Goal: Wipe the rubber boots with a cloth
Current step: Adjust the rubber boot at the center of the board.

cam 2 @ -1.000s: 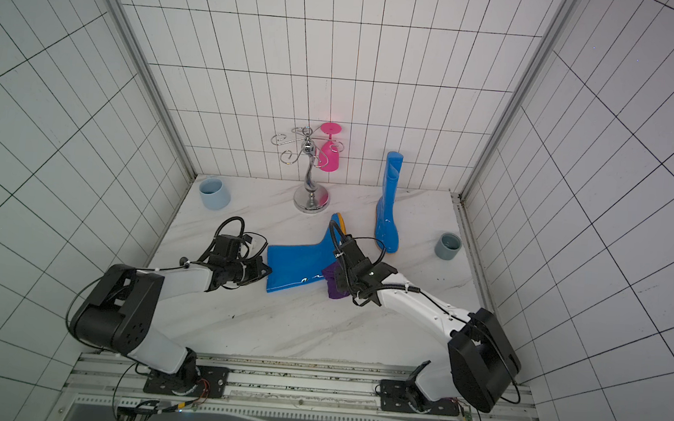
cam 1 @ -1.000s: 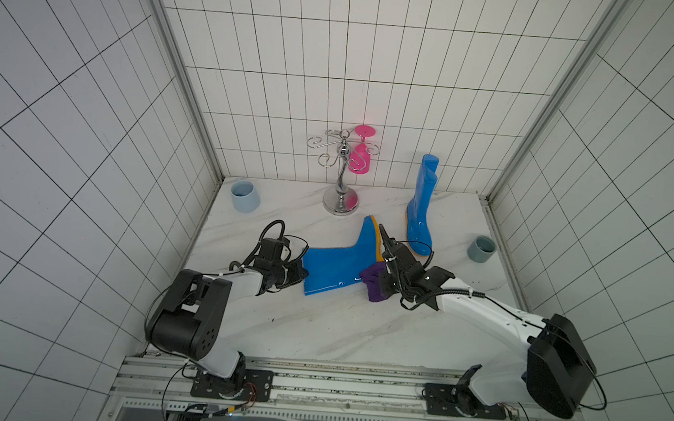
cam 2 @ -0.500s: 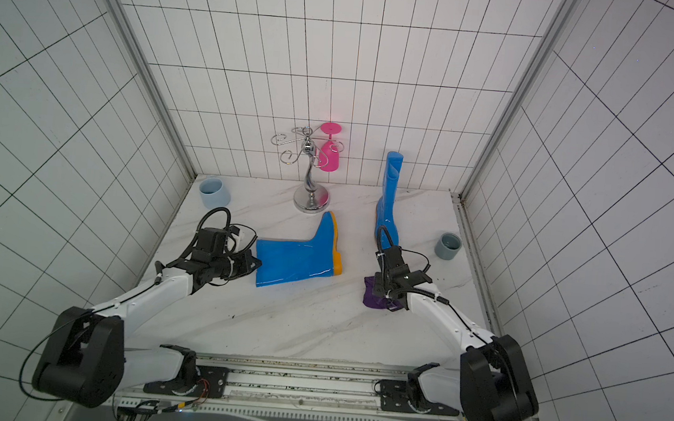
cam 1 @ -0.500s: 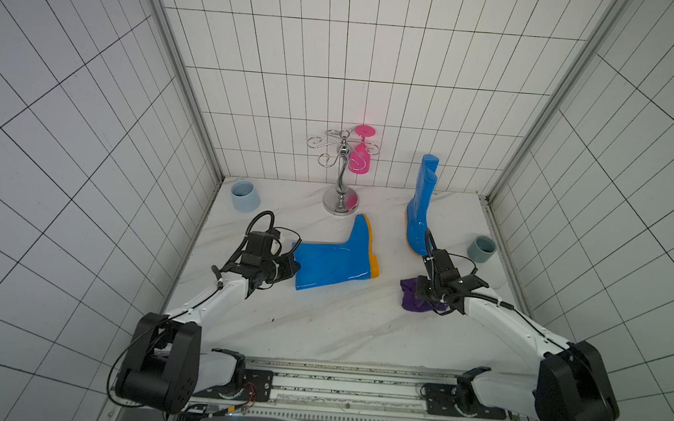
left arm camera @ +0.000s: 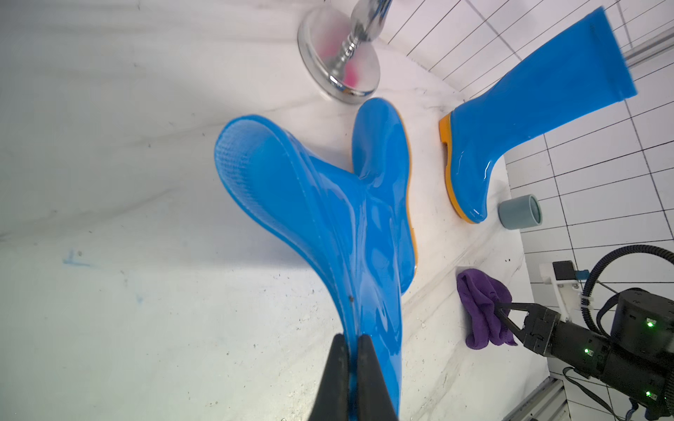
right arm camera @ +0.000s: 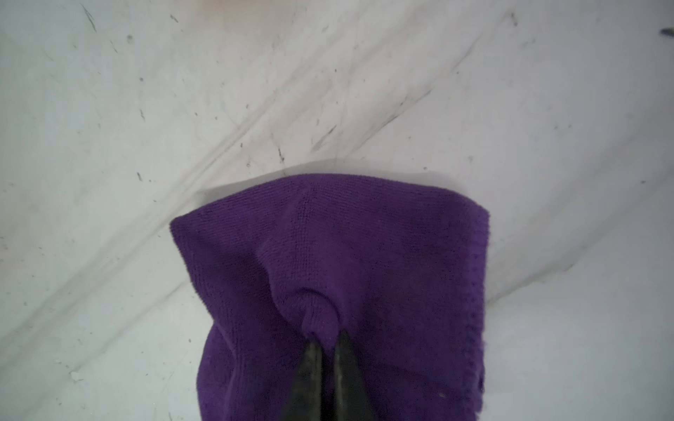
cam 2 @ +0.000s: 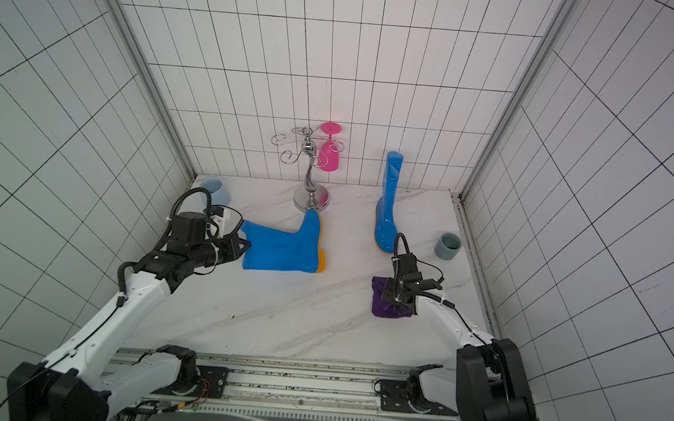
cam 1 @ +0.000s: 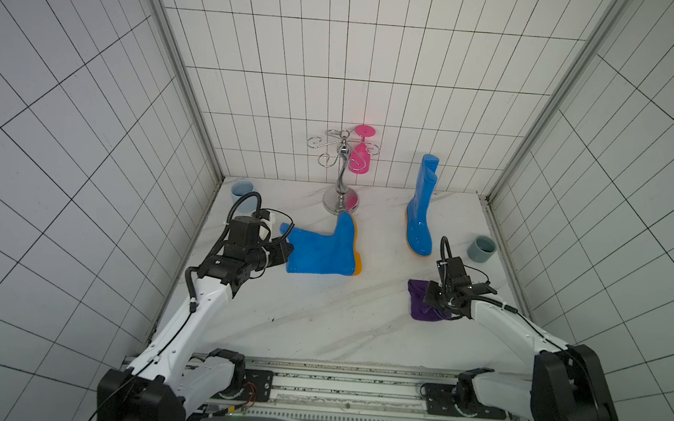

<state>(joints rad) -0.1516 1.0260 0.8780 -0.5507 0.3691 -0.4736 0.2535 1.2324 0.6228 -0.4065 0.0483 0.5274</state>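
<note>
My left gripper is gripping the lying boot's top rim [cam 1: 288, 264], away from the purple cloth, so I should turn the boot around and grasp its orange sole [cam 1: 357, 263].
One blue rubber boot [cam 1: 319, 251] [cam 2: 279, 248] [left arm camera: 328, 218] lies on its side at the middle left of the marble floor, orange sole to the right. My left gripper [left arm camera: 352, 340] [cam 1: 289, 251] is shut on the rim of its shaft. The second boot [cam 1: 421, 210] [cam 2: 387, 207] [left arm camera: 529, 109] stands upright at the back right. The purple cloth [cam 1: 422, 302] [cam 2: 385, 303] [right arm camera: 346, 262] [left arm camera: 481, 306] rests on the floor at the front right. My right gripper [right arm camera: 328, 344] [cam 1: 431, 299] is shut on a pinched fold of it.
A chrome hook stand [cam 1: 342, 171] [cam 2: 312, 168] with a pink glass [cam 1: 360, 160] hanging on it stands at the back, just behind the lying boot's toe. A pale blue cup [cam 1: 241, 191] sits in the back left corner, a grey cup [cam 1: 482, 249] at the right wall.
My right gripper has carried the cloth away from the lying boot, rightward and down to the floor. My left gripper has drawn the boot to the left and raised its shaft off the floor.
</note>
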